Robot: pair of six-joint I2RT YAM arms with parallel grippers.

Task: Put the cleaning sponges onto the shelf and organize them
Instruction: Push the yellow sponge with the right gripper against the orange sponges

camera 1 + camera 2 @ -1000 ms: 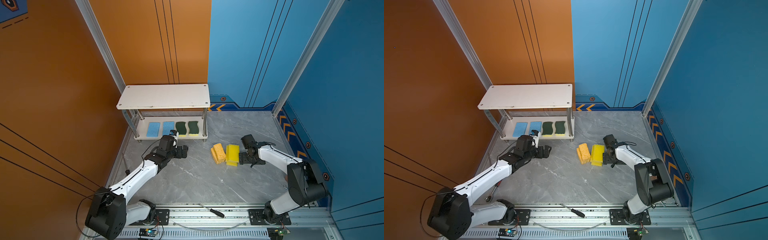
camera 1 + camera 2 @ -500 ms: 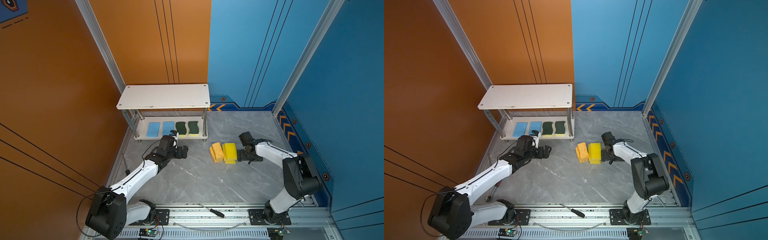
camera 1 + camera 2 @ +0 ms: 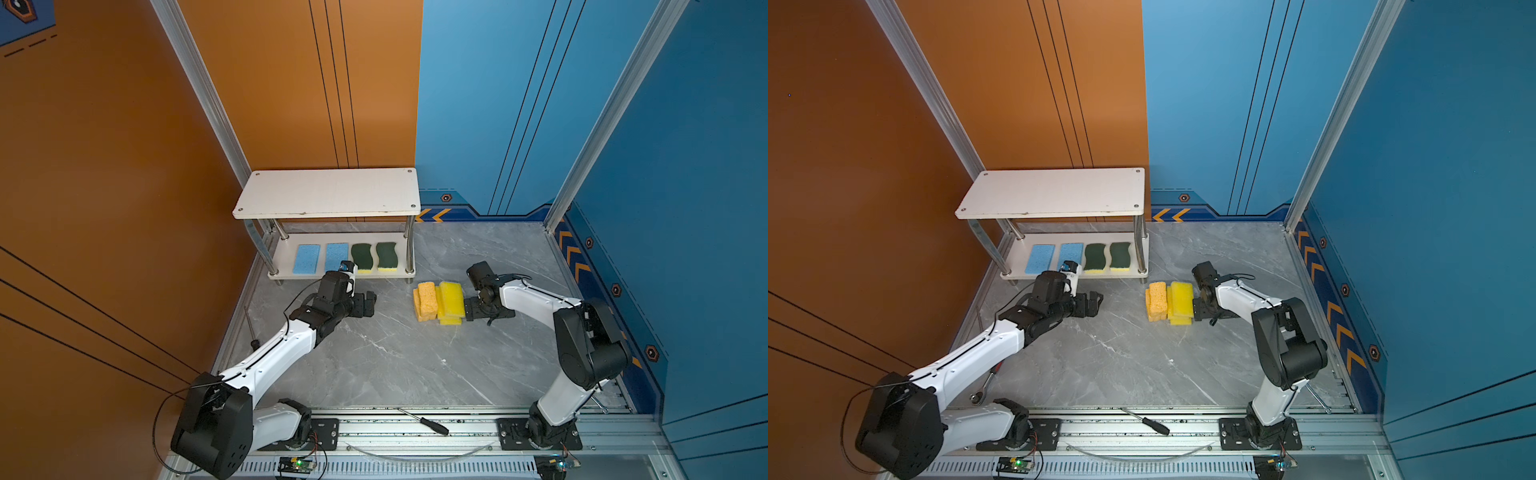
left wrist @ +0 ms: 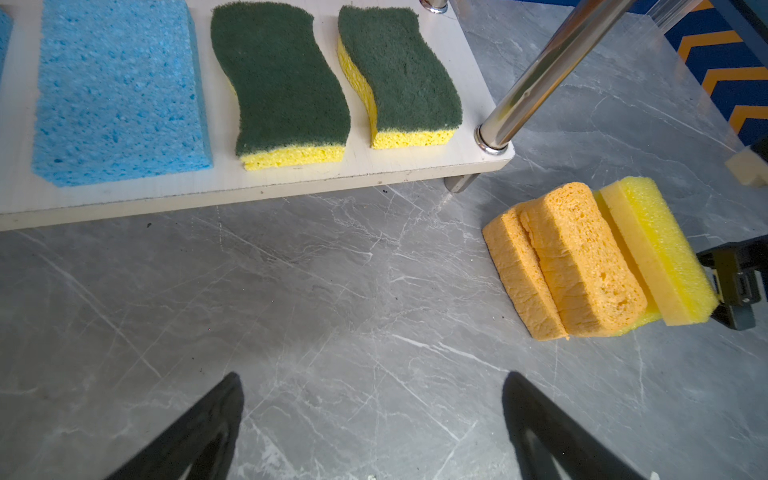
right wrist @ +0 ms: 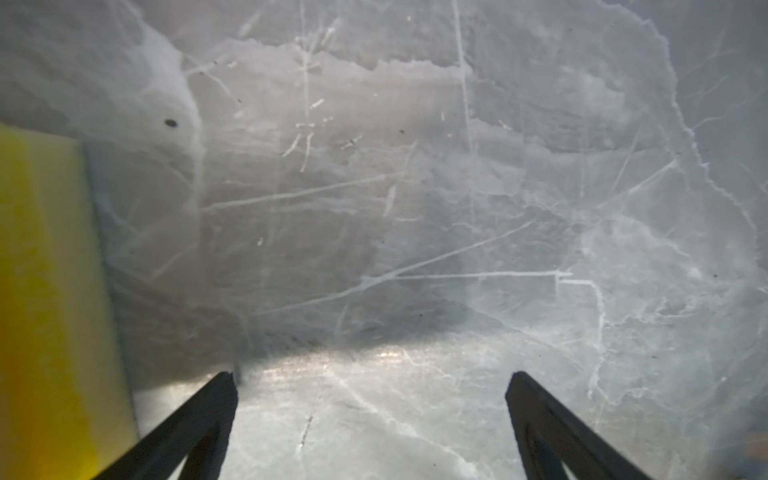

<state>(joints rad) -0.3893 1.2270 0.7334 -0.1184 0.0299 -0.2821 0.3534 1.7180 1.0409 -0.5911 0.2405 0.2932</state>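
The orange sponges are far from my left gripper. Next, my right gripper pushes the yellow sponges' side first to move the stack closer.
The shelf stands at the back left. Its lower board carries two blue sponges and two green-topped sponges in a row. On the floor to the right of the shelf, two orange sponges lean against a stack of yellow sponges. My left gripper hovers open and empty in front of the shelf, pointing down at bare floor. My right gripper is open, low over the floor, against the right side of the yellow sponges, with nothing between its fingers.
A chrome shelf leg stands between the green-topped sponges and the floor cluster. A screwdriver lies on the front rail and another thin tool at the floor's left edge. Walls close in the left, back and right sides.
My right gripper has slid left and pushed the yellow and orange sponges a little toward the shelf. The left arm has stayed still.
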